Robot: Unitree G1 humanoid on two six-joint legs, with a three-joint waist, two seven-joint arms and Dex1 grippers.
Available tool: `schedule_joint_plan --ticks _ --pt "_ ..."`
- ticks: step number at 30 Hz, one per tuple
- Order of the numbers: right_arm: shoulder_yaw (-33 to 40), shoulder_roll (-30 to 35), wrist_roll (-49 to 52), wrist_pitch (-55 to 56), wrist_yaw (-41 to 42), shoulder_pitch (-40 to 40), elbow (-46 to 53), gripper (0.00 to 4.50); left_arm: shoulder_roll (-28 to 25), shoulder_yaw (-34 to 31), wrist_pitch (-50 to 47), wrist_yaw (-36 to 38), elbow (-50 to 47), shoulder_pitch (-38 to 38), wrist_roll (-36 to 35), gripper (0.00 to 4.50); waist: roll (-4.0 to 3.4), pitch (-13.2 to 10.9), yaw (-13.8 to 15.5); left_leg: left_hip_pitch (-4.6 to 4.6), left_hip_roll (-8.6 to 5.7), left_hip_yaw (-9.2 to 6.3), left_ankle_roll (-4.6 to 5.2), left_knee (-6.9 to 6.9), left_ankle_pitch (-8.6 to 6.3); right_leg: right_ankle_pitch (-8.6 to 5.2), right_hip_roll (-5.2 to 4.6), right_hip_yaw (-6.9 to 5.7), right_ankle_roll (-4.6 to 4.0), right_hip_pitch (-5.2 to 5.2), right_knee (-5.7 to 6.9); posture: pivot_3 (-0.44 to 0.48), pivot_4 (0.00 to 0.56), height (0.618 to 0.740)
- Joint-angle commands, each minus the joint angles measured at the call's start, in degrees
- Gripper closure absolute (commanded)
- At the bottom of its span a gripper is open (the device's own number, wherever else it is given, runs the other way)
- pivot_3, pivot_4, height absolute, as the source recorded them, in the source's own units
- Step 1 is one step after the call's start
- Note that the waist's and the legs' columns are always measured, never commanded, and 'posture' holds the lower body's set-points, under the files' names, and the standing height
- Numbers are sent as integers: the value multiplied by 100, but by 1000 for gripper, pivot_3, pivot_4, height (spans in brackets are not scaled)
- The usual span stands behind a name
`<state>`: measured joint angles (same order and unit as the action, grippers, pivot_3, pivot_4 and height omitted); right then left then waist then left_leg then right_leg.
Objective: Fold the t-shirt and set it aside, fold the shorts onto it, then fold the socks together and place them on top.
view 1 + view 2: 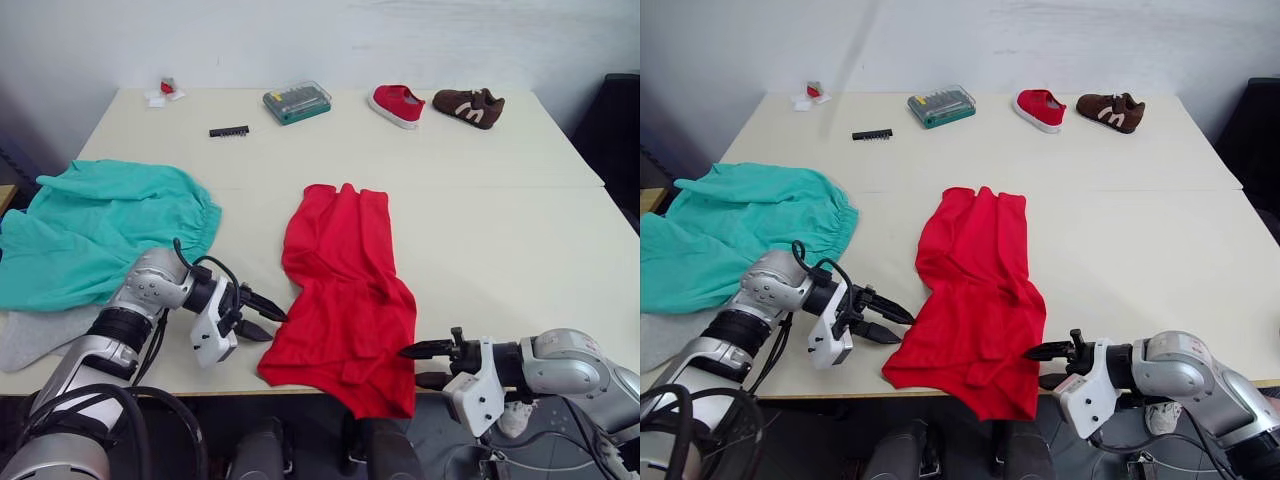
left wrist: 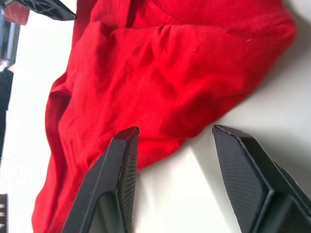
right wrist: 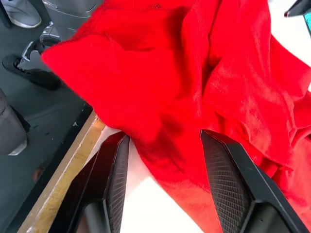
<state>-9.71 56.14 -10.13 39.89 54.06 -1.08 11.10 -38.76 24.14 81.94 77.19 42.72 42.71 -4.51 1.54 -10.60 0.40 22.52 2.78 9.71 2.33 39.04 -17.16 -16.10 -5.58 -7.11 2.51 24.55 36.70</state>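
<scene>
I see plain red cloth with tucked folds (image 1: 362, 360) facing up, so I should expect the t-shirt's printed front (image 1: 345, 240) to come out on top when I turn it over.
The red t-shirt (image 1: 345, 295) lies crumpled lengthwise in the middle of the table, its near end hanging over the front edge. My left gripper (image 1: 268, 323) is open just left of the t-shirt's lower edge, fingertips almost touching the cloth (image 2: 160, 97). Open as well, my right gripper (image 1: 422, 364) sits at the front edge by the t-shirt's hanging right corner (image 3: 194, 97). The teal shorts (image 1: 95, 232) are spread at the left of the table. A light grey cloth (image 1: 30, 338) shows under their near edge, beside my left arm.
At the far side of the table lie a red shoe (image 1: 396, 104), a brown shoe (image 1: 468, 106), a green bit case (image 1: 297, 101), a black bit strip (image 1: 229, 131) and small red-and-white items (image 1: 165, 92). A dark object (image 1: 618, 120) stands past the right edge.
</scene>
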Motion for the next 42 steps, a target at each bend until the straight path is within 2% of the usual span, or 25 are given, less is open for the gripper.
schedule_joint_plan --ticks 1,4,8,9,10,14,18,26,27,30,34,39,42 --pt "-172 -141 -99 -46 -63 -85 -18 2197 84 253 117 -332 204 87 320 2355 0 0 -4 -16 3 0 1 -2 -8 -1 2 0 1 -17 -7 0 150 740" --pt "-215 -203 -89 -114 -101 -130 -64 2760 78 340 67 -566 283 139 427 3144 0 0 -4 -16 4 -1 3 -5 -9 -1 3 1 0 -18 -10 0 150 740" --pt "-159 -280 124 -357 -134 -83 -23 4053 42 476 -154 -778 316 126 365 4355 0 0 -15 -12 3 2 2 -5 -9 -1 3 3 1 -12 -9 0 150 740" --pt "-139 -283 182 -405 -132 -66 10 4353 23 526 -283 -784 257 81 278 4500 -1 0 -15 -11 3 3 2 -5 -9 -1 3 3 1 -10 -9 0 150 740" --pt "-119 -284 267 -480 -120 -47 58 4462 2 557 -457 -773 168 17 168 4500 -1 0 -21 -11 3 3 3 -5 -9 -1 3 3 1 -10 -9 0 150 740" --pt "61 -276 895 -1147 -62 34 450 4462 -121 548 -1581 -559 -576 -351 -535 4500 -6 -4 -44 -11 4 3 2 -6 -9 -1 3 4 2 -10 -9 0 150 740" --pt "397 -184 1543 -1918 -55 165 1062 4462 -347 452 -2140 -300 -1320 -662 -904 4500 -9 -6 -45 -11 6 1 1 -6 -9 -2 4 4 2 -9 -8 0 150 740" --pt "1190 136 3484 -4477 32 666 2726 4462 -1345 45 -4392 318 -3273 -1784 -1950 4500 -18 -11 -53 -11 12 -3 -6 -11 -13 -6 5 7 -3 -8 -10 0 150 740" --pt "1241 184 3621 -4659 78 711 2858 4462 -1406 -25 -4609 347 -3427 -1883 -2003 4500 -20 -12 -52 -10 12 -5 -6 -12 -13 -7 5 6 -4 -7 -11 0 150 740" --pt "1398 400 4177 -5141 380 999 3207 4462 -1898 -253 -6040 384 -4296 -2459 -2548 4500 -21 -14 -43 -7 12 -11 -6 -16 -16 -10 5 5 -5 -8 -19 0 150 740" --pt "1547 473 4586 -5544 540 1085 3396 4462 -2233 -678 -6726 475 -5117 -3144 -2831 4500 -24 -15 -42 -8 10 -12 -8 -27 -23 -19 4 6 3 -8 -27 0 150 740" --pt "1643 497 4763 -5827 741 1092 3451 4462 -2307 -1179 -7260 504 -5604 -3634 -2963 4500 -26 -17 -39 -11 10 -11 -18 -45 -25 -25 6 6 -3 -7 -34 0 150 740" --pt "1697 382 4861 -6097 555 810 3238 4462 -2021 -1405 -8159 152 -5494 -3292 -3250 4500 -27 -17 -22 -14 6 -11 -48 -75 -27 -28 7 5 -8 -6 -57 0 150 740"
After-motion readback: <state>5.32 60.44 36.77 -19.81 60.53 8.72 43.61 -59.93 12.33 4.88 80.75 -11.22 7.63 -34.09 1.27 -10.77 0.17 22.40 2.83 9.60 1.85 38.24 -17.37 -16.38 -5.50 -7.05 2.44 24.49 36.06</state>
